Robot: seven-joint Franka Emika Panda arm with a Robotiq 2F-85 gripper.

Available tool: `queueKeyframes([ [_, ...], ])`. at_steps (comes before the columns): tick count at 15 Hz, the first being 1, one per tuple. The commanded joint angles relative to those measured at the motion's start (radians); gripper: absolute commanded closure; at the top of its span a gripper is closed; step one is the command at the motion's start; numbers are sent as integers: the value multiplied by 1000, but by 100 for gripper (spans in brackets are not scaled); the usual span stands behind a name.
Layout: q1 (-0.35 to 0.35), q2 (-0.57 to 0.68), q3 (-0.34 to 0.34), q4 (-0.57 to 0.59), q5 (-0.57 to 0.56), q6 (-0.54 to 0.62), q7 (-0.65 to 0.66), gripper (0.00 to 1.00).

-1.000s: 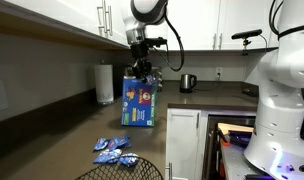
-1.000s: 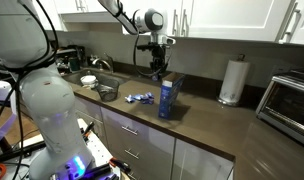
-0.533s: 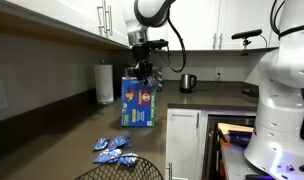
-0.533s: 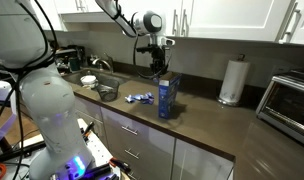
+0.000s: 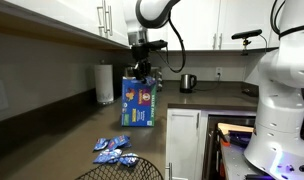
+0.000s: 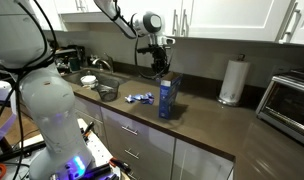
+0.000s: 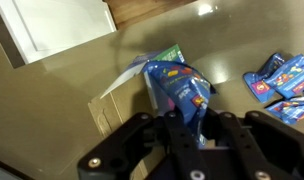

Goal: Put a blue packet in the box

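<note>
Next, my gripper raises the blue packet before taking it over the box's open top (image 6: pixel 172 76), as it hangs low by the box's rim, short of the box's opening.
The box (image 5: pixel 139 103) is a tall blue carton with red and yellow print, upright on the dark counter; it shows in both exterior views (image 6: pixel 169 97). My gripper (image 5: pixel 142 71) hangs just above its open top (image 7: pixel 127 88), also seen in an exterior view (image 6: pixel 157 66). In the wrist view the gripper (image 7: pixel 188 118) is shut on a blue packet (image 7: pixel 177 88), which dangles over the box's opening. Several more blue packets (image 5: pixel 113 150) lie in a pile on the counter (image 6: pixel 141 97) (image 7: pixel 282 78).
A paper towel roll (image 5: pixel 105 83) stands behind the box. A kettle (image 5: pixel 187 82) is at the back. A sink with dishes (image 6: pixel 100 88) and a silver toaster oven (image 6: pixel 292 98) flank the counter. Upper cabinets (image 5: pixel 52 20) hang overhead.
Almost nothing differs; my gripper stays above the box with the packet in it, perhaps a touch higher.
</note>
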Motion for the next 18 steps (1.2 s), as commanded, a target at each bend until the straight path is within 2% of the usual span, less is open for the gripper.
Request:
queueKeyframes([
  [1, -8, 0, 8, 0, 0, -1, -2, 91],
  [2, -7, 0, 8, 1, 7, -2, -9, 97],
  [3, -6, 1, 7, 2, 16, -7, -22, 97],
  [4, 36, -72, 53, 6, 42, -101, 28, 97],
  [7, 74, -156, 102, -39, 89, -188, 43, 97],
  [12, 127, -311, 211, -113, 116, -293, 191, 96],
  [13, 88, -204, 186, 11, 81, -304, 159, 96],
  [18, 42, -148, 156, 90, 57, -283, 157, 96],
])
